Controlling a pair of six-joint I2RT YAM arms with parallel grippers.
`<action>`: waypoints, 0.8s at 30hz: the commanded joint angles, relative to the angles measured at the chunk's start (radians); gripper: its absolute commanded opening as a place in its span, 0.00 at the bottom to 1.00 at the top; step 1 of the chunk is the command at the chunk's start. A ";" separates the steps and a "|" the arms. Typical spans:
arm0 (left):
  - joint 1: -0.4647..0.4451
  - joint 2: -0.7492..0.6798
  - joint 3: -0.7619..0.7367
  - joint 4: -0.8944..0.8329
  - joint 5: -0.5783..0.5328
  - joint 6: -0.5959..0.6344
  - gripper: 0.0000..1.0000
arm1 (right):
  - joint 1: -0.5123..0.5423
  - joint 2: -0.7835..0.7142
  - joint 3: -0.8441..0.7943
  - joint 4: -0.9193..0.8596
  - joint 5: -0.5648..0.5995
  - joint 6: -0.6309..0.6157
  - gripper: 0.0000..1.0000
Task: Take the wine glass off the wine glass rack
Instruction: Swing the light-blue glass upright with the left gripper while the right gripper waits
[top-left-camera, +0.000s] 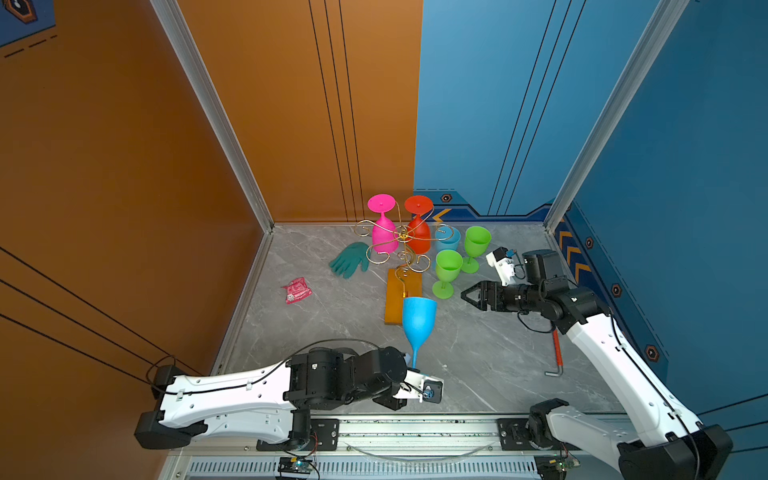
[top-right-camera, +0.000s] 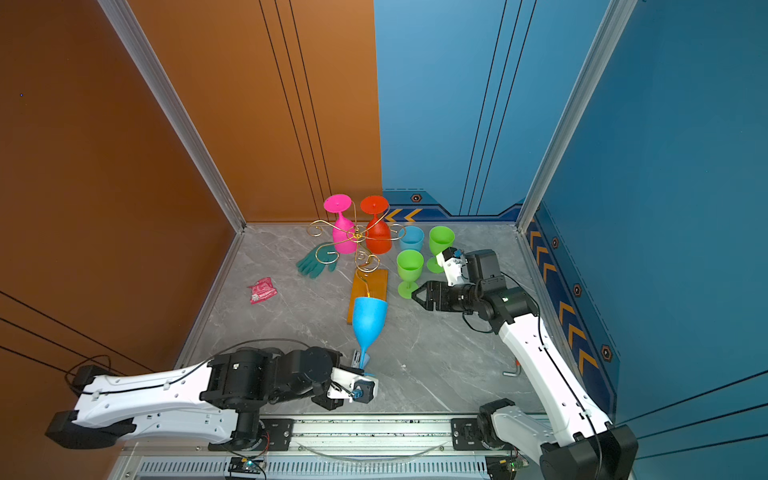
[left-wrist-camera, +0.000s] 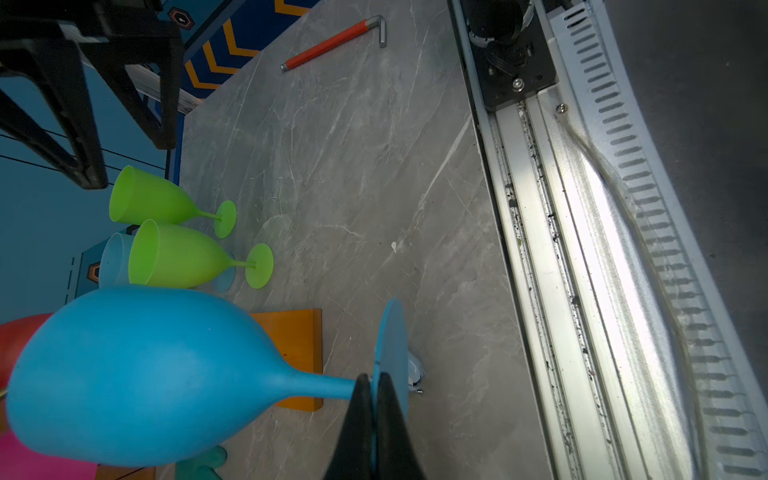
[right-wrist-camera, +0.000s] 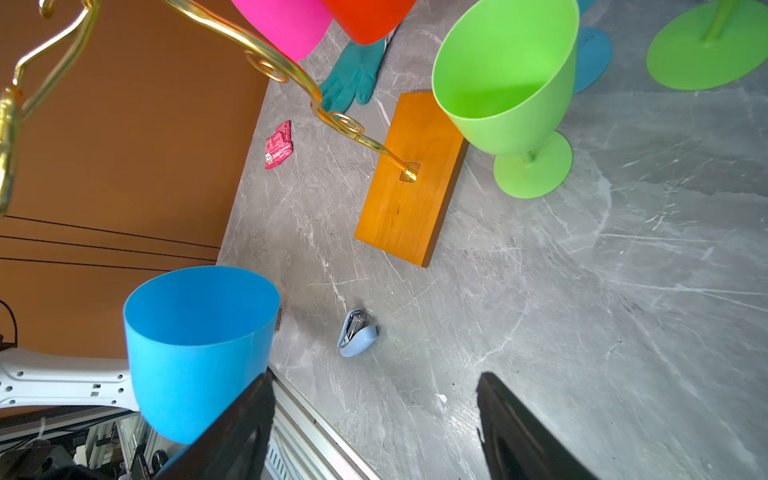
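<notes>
I keep moving my right gripper in until its fingers straddle that rim (top-left-camera: 434, 301), as my left gripper holds the blue glass's foot (left-wrist-camera: 391, 340) and leaves its rim free.
A blue wine glass (top-left-camera: 419, 320) (top-right-camera: 369, 320) hangs tilted over the table just in front of the wine glass rack. My left gripper (top-left-camera: 415, 369) (left-wrist-camera: 374, 380) is shut on the glass's round foot (left-wrist-camera: 392, 340), right beside the stem. The rack is gold wire (top-left-camera: 402, 237) on an orange-brown wooden base (top-left-camera: 411, 286) (right-wrist-camera: 409, 199). A pink glass (top-left-camera: 384, 235) and a red glass (top-left-camera: 419, 237) hang upside down on it. In the right wrist view the blue glass (right-wrist-camera: 199, 345) is apart from the wire arms. My right gripper (top-left-camera: 467, 296) (right-wrist-camera: 374, 380) is open and empty, right of the base.
Two green glasses (top-left-camera: 448, 268) (top-left-camera: 477, 243) and a light blue glass (top-left-camera: 448, 239) stand right of the rack. A teal glove (top-left-camera: 350, 259) and a pink packet (top-left-camera: 296, 290) lie to its left. A red-handled hex key (top-left-camera: 557, 353) lies right, a small pale-blue stapler (right-wrist-camera: 357, 334) near the front rail.
</notes>
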 joint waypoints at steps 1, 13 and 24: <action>-0.038 0.027 -0.023 0.008 -0.100 0.088 0.00 | 0.014 0.009 0.036 -0.033 -0.018 -0.012 0.78; -0.105 0.101 -0.051 0.008 -0.271 0.230 0.00 | 0.049 0.033 0.068 -0.048 -0.040 -0.009 0.75; -0.134 0.132 -0.083 0.047 -0.376 0.328 0.00 | 0.092 0.076 0.082 -0.050 -0.065 -0.001 0.70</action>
